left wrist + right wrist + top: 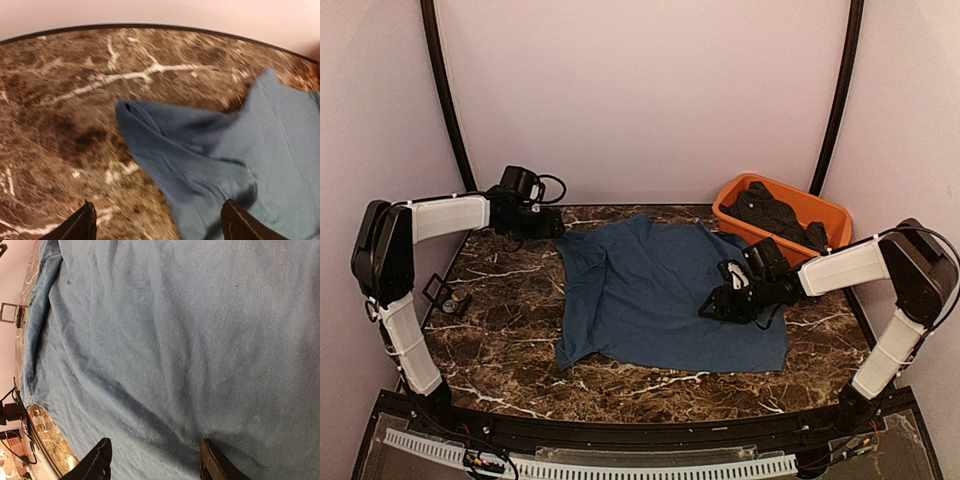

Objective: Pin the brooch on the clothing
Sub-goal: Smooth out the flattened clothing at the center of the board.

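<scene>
The shirt has an edge (604, 264) doubled back over it, so the folded side (582, 292) will open outward and make the shirt wider when I pull that edge.
The clothing, a dark navy-blue T-shirt (660, 290), lies mostly spread on the marble table (500, 340), its left side still folded over. My left gripper (558, 225) is open and empty at the shirt's far left sleeve. In the left wrist view the sleeve (210, 155) lies between and ahead of the gripper (157, 225). My right gripper (708, 308) is open and empty, low over the shirt's right half. The right wrist view shows the gripper (155, 460) with its fingertips spread over wrinkled fabric (175, 340). A small dark square-framed item (445, 295), perhaps the brooch, lies on the table at the left and also shows in the right wrist view (10, 312).
An orange tub (820, 208) holding dark clothes stands at the back right, just behind the right arm. Curved black posts rise at both back corners. The table's black front rail runs along the near edge.
</scene>
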`<state>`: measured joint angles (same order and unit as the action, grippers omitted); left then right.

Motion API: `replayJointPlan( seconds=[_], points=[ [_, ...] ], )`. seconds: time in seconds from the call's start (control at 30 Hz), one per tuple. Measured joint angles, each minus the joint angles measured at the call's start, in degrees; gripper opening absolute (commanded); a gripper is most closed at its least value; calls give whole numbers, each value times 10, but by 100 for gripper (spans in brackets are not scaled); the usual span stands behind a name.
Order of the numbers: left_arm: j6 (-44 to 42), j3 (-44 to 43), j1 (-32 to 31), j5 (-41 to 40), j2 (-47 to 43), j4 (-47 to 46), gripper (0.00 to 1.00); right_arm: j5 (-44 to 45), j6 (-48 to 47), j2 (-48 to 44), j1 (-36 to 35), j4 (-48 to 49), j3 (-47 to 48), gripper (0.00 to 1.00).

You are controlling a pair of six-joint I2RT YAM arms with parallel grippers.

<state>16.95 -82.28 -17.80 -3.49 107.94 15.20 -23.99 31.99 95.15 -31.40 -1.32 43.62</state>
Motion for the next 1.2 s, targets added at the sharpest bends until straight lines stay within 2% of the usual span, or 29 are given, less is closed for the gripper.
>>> replayJointPlan(
  seconds=[0.1,0.23,0.43,0.67,0.93,1.03,1.2],
  points=[
    [-14,68,-9,77,-55,-12,81,-2,0,0,0,-4,2,58],
    [-57,66,-36,146,-60,-12,75,-5,-2,1,0,-10,5,58],
    [-107,2,-67,197,23,8,69,-10,-2,3,0,-14,7,58],
    [-142,-54,-75,202,106,62,66,-18,-2,3,0,-17,7,58],
    [-158,-61,-89,188,122,86,47,-20,-2,3,0,-18,7,58],
    [-159,-61,-90,184,124,90,34,-20,-3,3,0,-17,7,58],
    [-158,-61,-90,165,124,98,20,-22,-5,4,0,-17,7,58]
  ],
)
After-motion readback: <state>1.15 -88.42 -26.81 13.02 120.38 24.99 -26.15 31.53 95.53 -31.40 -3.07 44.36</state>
